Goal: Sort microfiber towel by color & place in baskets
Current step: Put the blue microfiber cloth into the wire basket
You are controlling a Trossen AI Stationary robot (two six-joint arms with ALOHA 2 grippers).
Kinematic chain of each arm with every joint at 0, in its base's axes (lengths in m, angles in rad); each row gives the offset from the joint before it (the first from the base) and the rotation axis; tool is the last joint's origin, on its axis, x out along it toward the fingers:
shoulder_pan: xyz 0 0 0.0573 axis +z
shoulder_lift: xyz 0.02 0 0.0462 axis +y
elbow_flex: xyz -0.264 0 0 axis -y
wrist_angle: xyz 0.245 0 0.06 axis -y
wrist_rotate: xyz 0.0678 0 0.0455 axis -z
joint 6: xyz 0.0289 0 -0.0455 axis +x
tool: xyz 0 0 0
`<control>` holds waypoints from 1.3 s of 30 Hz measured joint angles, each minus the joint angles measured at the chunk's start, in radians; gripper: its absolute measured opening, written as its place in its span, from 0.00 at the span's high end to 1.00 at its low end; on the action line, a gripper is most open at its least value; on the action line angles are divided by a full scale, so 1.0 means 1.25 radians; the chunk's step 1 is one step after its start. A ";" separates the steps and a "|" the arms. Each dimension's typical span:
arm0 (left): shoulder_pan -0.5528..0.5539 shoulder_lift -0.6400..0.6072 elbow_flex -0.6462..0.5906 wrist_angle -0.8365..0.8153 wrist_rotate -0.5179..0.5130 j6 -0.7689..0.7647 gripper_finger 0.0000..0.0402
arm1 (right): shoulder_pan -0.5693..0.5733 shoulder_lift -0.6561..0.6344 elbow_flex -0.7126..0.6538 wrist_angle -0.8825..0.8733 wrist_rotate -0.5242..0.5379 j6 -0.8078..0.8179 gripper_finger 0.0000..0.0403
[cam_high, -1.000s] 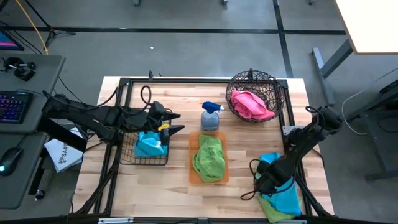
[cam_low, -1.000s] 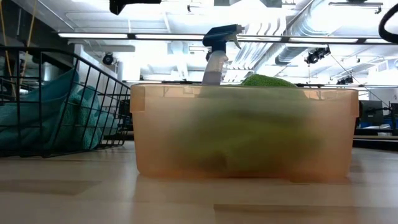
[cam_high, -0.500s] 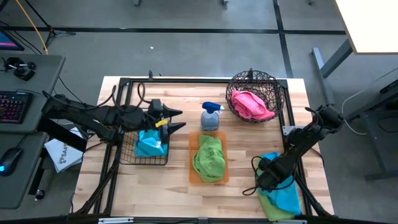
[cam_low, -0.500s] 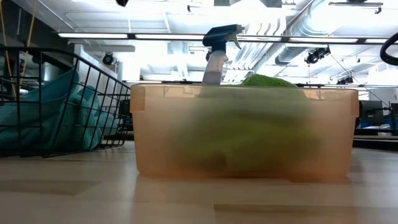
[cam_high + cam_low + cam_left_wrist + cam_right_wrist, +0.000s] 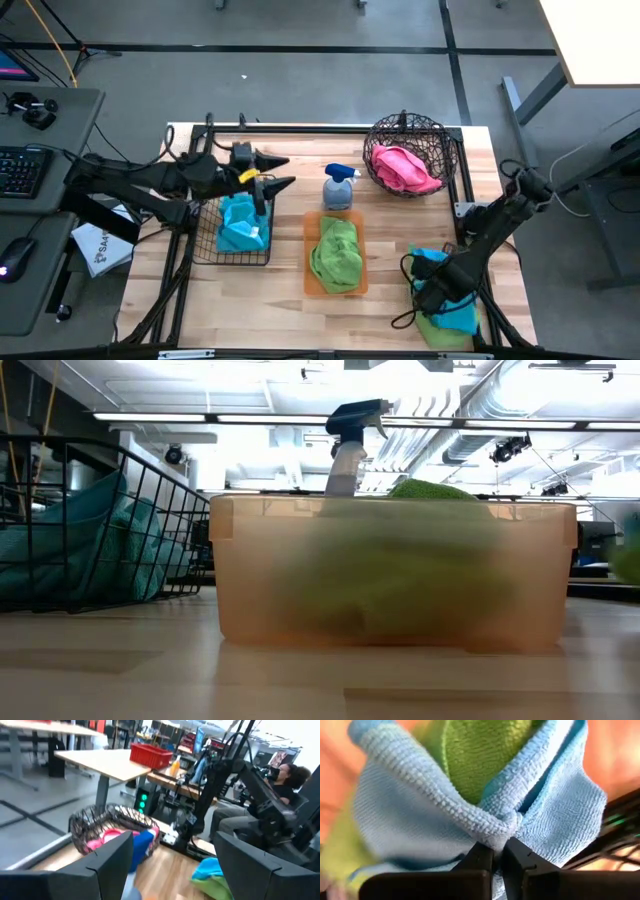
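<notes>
My right gripper needs to pull the blue towel (image 5: 462, 319) back free before passing it to my left gripper, because the lime green towel (image 5: 444, 338) clings under the blue one.
At the table's near right, a cyan-blue microfiber towel (image 5: 452, 290) lies on a lime green one (image 5: 437, 331). My right gripper (image 5: 432, 291) stands on the blue towel, shut on it. My left gripper (image 5: 272, 171) hangs open and empty above the far right corner of the square black basket (image 5: 207, 245), which holds a blue towel (image 5: 238, 222). A green towel (image 5: 335, 252) lies in the orange tray (image 5: 311, 285). A pink towel (image 5: 405, 168) rests in the round wire basket (image 5: 375, 140). My right gripper pinches a gathered-up fold (image 5: 496, 834) of the blue towel between its two fingertips (image 5: 481, 854), coming from above and pointing down. Creases run from the pinch out into the cloth. The rest of the towel lies spread over the green towel (image 5: 480, 755) beneath it.
A grey spray bottle with a blue trigger (image 5: 340, 186) stands between the tray and the round basket. A dark metal frame (image 5: 330, 129) runs along the table's edges. Bare wood (image 5: 390, 240) lies between the tray and the right-hand towels.
My right gripper has shut on the blue towel and drawn a fold of it together, shifting slightly toward the near edge. My left gripper, still open, has risen and gone toward the far edge, away from the black basket.
</notes>
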 joint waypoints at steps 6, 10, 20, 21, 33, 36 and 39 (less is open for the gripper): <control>0.015 -0.002 0.056 0.003 -0.001 0.095 0.34 | -0.019 -0.018 0.221 -0.182 0.221 -0.024 0.99; 0.024 -0.002 0.078 0.002 -0.003 0.154 0.34 | -0.036 -0.039 0.328 -0.217 0.385 -0.004 0.99; 0.025 -0.001 0.089 -0.005 0.004 0.152 0.34 | -0.074 -0.039 0.351 -0.231 0.278 -0.066 1.00; 0.023 -0.001 0.089 -0.006 0.004 0.152 0.34 | -0.068 -0.039 0.327 -0.231 0.241 -0.065 1.00; 0.017 -0.001 0.089 -0.004 0.000 0.152 0.34 | 0.020 -0.051 -0.074 0.182 -0.099 -0.001 1.00; 0.017 -0.001 0.089 -0.004 -0.004 0.144 0.34 | -0.003 -0.051 -0.095 0.194 -0.108 -0.003 0.99; 0.017 -0.001 0.089 -0.004 -0.006 0.131 0.34 | -0.028 -0.051 -0.086 0.172 -0.115 -0.061 0.94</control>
